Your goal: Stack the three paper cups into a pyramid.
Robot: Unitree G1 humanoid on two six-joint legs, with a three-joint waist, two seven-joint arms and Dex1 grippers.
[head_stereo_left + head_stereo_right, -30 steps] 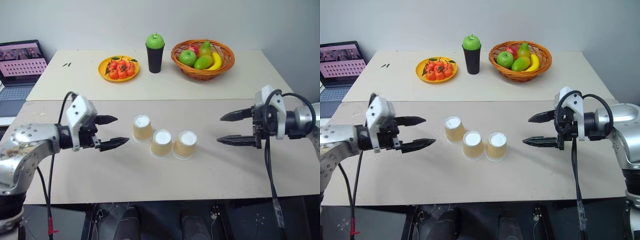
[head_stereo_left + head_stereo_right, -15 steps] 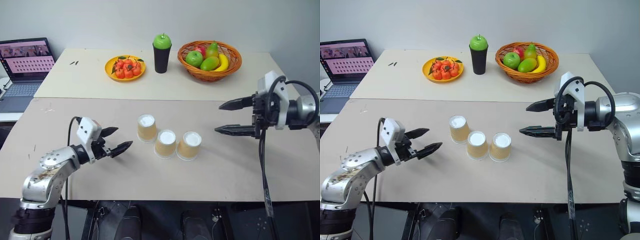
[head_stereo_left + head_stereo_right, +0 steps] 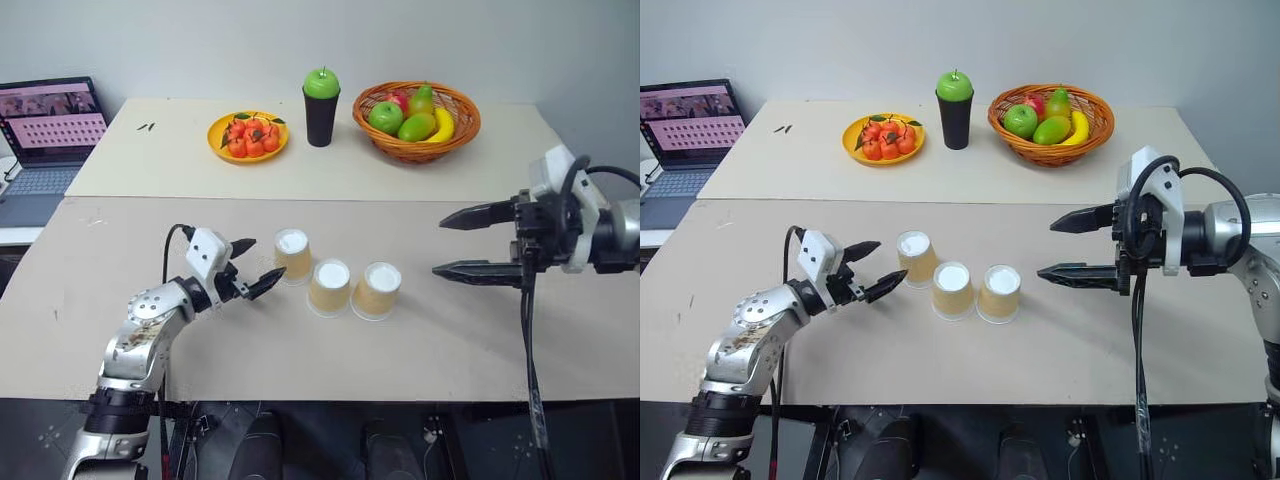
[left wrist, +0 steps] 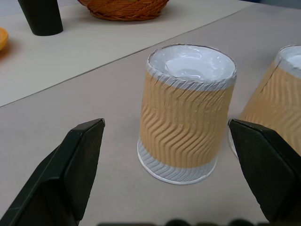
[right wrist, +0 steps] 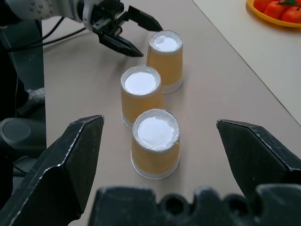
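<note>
The third paper cup (image 3: 293,257) will rest across the white bases of the other paper cups and stay steady when I lower it, because those cups touch at their rims (image 3: 350,308).
Three tan paper cups stand upside down in a slanted row on the near table: the left cup (image 3: 292,256), the middle cup (image 3: 329,287) and the right cup (image 3: 378,290), white bases up. The middle and right cups touch. My left gripper (image 3: 265,258) is open and low over the table, its fingertips just short of the left cup (image 4: 186,117), which stands ahead of the gap between them. To the right of the row, my right gripper (image 3: 440,246) hangs open above the table, pointing at the cups, with nothing held.
On the far table are a yellow plate of small red fruits (image 3: 248,135), a black cup topped by a green apple (image 3: 321,95) and a wicker fruit basket (image 3: 416,118). A laptop (image 3: 50,120) sits at the far left. A seam joins the two tables.
My left gripper has dropped and moved right, up to the left cup. The right gripper has stayed open about where it was. The cups have not moved; the camera shifted.
</note>
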